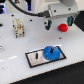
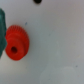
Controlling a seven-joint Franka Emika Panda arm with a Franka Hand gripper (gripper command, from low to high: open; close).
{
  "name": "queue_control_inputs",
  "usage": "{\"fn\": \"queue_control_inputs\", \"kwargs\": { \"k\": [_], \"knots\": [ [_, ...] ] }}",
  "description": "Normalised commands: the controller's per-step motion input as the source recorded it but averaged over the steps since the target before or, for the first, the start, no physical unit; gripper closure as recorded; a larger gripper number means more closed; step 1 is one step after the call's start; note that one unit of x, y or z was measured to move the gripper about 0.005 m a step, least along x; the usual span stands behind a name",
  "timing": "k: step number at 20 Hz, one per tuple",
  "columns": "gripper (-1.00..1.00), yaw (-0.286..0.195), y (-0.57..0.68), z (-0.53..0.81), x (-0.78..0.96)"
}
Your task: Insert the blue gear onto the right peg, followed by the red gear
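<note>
The red gear [image 1: 62, 27] has an open centre hole [image 2: 14, 48], so the red gear will slip over the hidden peg and onto the blue gear when I lower it.
The blue gear [image 1: 50, 52] lies flat on the right peg of the black-edged baseplate [image 1: 34, 61]; the peg pokes up through its hub. A thin dark peg [image 1: 37, 54] stands free on the plate to its left. The red gear [image 1: 62, 27] lies on the white table further back. It also shows in the wrist view [image 2: 16, 42], seen tilted, with its centre hole showing. My gripper [image 1: 59, 24] hangs just above the red gear, jaws spread wide and empty. One fingertip [image 1: 48, 25] is on the exterior view's left of the gear.
A beige block with holes [image 1: 18, 27] stands on the table at the exterior view's left. A black cable [image 1: 22, 10] arcs behind the arm. A teal edge [image 2: 1, 30] and a small dark spot [image 2: 37, 1] show in the wrist view.
</note>
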Motion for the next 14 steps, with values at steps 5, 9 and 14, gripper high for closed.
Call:
{"fn": "queue_control_inputs", "kwargs": {
  "k": [5,9,14],
  "knots": [
    [-1.0,0.0,0.54,-0.04,-0.33],
    [-1.0,0.0,0.41,-0.22,-0.27],
    [-1.0,0.0,0.14,-0.34,-0.2]
  ]
}}
